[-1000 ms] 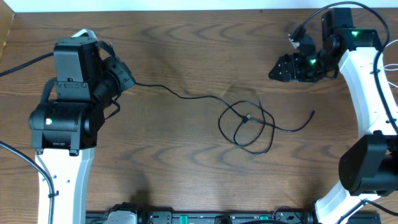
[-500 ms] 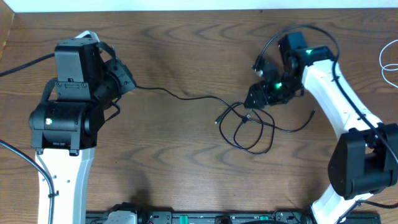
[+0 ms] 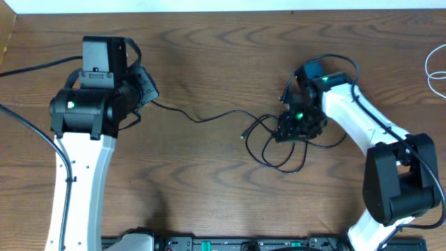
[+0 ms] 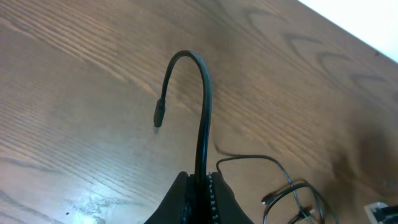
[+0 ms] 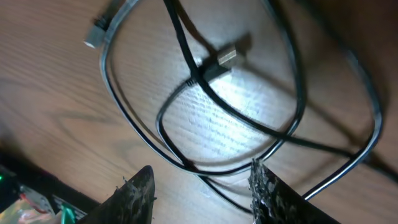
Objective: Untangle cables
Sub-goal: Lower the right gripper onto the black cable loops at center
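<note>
I should lift a piece (image 5: 208,174) of the black cable away with my right gripper as my left gripper lets go of the cable's end, because the cable's loops are crossed around a small plug (image 5: 225,61).
The thin black cable (image 3: 209,116) runs from my left gripper (image 3: 148,94) rightward into a tangle of loops (image 3: 279,143) at mid-table. My left gripper (image 4: 200,193) is shut on the black cable (image 4: 204,112) near one end; the short free end arches up to a small plug (image 4: 158,116). My right gripper (image 3: 290,131) is open and low over the tangle, its fingertips (image 5: 142,190) straddling crossed strands. In the right wrist view the loops are all black cable, shining in the light; one plug (image 5: 96,34) lies at the upper left, and a small plug (image 5: 217,60) lies inside the loops.
A white cord loop (image 3: 436,70) lies at the table's right edge. The thick black arm cords (image 3: 31,66) hang at the far left. The table's front edge carries a black equipment rail (image 3: 230,244).
My right arm has swung from the far right down and left onto the tangle. My left arm has lowered a little with the cable end, and the loops have shifted a little.
</note>
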`<move>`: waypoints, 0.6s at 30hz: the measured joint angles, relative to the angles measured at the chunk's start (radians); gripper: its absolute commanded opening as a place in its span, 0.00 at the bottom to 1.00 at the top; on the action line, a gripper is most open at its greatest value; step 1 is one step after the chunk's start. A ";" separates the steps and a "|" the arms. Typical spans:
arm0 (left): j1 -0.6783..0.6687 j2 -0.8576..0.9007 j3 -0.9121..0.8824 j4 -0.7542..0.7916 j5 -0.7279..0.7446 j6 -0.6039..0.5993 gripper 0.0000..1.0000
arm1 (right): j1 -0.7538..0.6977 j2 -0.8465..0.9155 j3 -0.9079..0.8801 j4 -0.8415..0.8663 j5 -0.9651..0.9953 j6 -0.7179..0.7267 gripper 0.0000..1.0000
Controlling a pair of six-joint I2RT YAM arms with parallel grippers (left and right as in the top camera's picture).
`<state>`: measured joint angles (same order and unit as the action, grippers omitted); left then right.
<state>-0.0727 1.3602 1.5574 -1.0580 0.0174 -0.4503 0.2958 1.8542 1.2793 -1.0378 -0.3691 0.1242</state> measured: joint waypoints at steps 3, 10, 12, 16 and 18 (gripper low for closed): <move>0.000 0.003 0.000 -0.007 0.000 0.002 0.07 | 0.035 0.000 -0.032 -0.001 0.071 0.088 0.47; -0.001 0.003 -0.034 -0.008 0.007 0.002 0.07 | 0.090 0.000 -0.080 -0.016 0.242 0.271 0.52; -0.008 0.006 -0.068 -0.002 0.008 0.002 0.07 | 0.100 0.000 -0.087 -0.017 0.263 0.297 0.55; -0.032 0.043 -0.119 0.024 0.011 0.002 0.08 | 0.110 0.000 -0.097 -0.016 0.301 0.344 0.59; -0.048 0.073 -0.132 0.037 0.015 0.002 0.07 | 0.109 0.000 -0.111 -0.011 0.325 0.371 0.62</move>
<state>-0.1207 1.4334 1.4254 -1.0206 0.0326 -0.4484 0.4053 1.8542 1.1687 -1.0489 -0.0441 0.4950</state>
